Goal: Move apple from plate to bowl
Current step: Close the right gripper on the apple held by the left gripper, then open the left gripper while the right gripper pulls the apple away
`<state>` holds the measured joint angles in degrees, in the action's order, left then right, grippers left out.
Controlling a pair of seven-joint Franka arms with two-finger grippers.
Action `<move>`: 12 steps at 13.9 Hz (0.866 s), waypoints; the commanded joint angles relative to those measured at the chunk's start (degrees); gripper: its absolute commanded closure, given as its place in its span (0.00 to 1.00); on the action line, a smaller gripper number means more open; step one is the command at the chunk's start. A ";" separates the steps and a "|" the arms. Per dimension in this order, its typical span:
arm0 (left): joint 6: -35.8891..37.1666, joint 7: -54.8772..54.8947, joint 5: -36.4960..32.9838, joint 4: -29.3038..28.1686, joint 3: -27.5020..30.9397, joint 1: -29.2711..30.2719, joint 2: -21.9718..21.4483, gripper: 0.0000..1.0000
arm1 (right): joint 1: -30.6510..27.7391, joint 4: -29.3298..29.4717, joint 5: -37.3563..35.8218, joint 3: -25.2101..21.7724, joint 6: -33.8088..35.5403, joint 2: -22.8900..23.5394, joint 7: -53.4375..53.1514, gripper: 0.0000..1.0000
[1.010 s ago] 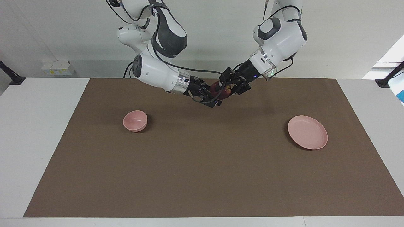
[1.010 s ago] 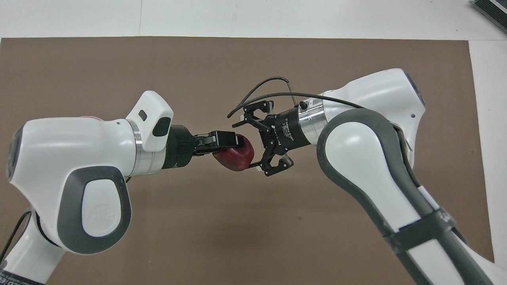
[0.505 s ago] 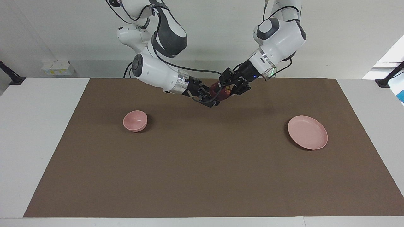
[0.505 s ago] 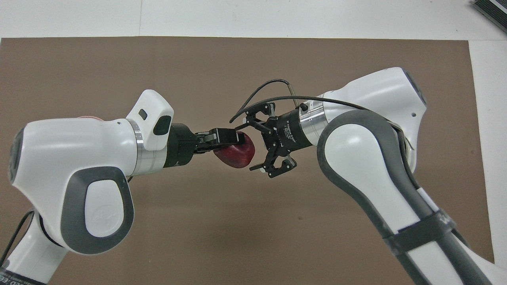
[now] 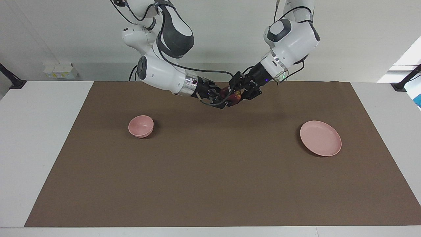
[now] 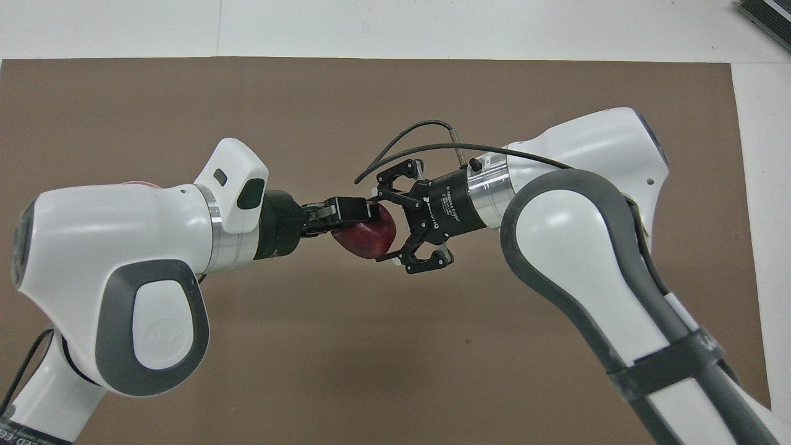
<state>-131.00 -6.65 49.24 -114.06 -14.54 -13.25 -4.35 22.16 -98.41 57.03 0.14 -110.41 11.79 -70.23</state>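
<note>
The apple is in my left gripper, far from the bowl [image 5: 140, 126], so next my right gripper closes on the apple [image 6: 371, 237] before my left gripper lets go and moves away.
The dark red apple [image 5: 233, 96] hangs in the air over the brown mat [image 5: 210, 171], midway between bowl and plate; it also shows in the overhead view [image 6: 369, 236]. My left gripper [image 5: 237, 94] [image 6: 361, 217] is shut on the apple. My right gripper [image 5: 224, 98] [image 6: 380, 228] is open, with one finger on each side of the apple. The small deep pink bowl [image 5: 140, 125] stands empty toward the right arm's end. The flat pink plate [image 5: 320, 138] lies empty toward the left arm's end. In the overhead view the arms cover almost all of both.
The brown mat covers most of the white table [image 5: 39, 138]. A small white box [image 5: 59, 70] stands at the table's edge near the robots, at the right arm's end. A black clamp post [image 5: 406, 79] stands at the left arm's end.
My right gripper has moved in toward the apple, so its open fingers now flank it. My left gripper still holds the apple at about the same spot.
</note>
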 commanded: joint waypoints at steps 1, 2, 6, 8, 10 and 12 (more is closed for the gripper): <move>-1.54 -0.73 0.33 -0.29 0.39 -0.90 -0.31 1.00 | -0.10 -1.70 1.50 0.39 -0.24 -1.51 -0.52 1.00; -1.54 -0.82 0.33 -0.29 0.39 -0.90 -0.40 1.00 | -0.10 -1.70 1.50 0.39 -0.24 -1.51 -0.52 1.00; -1.37 -1.61 0.33 -0.29 0.39 -0.90 -0.31 0.10 | -0.10 -1.70 1.50 0.39 -0.42 -1.42 -0.43 1.00; -1.37 -1.70 0.15 -0.02 0.39 -0.90 -0.22 0.00 | -0.10 -1.70 1.41 0.30 -0.42 -1.51 -0.26 1.00; -1.37 -1.43 0.06 -0.02 0.39 -0.82 -0.14 0.00 | -0.10 -1.70 1.24 0.30 -0.42 -1.51 -0.17 1.00; -0.58 -1.34 -3.17 0.76 0.39 -0.55 0.13 0.00 | -0.18 -1.70 0.10 0.13 -0.59 -1.34 0.27 1.00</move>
<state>-131.35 -7.36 48.55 -113.94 -14.56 -13.25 -4.33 22.27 -98.72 57.05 0.17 -110.44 11.75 -70.23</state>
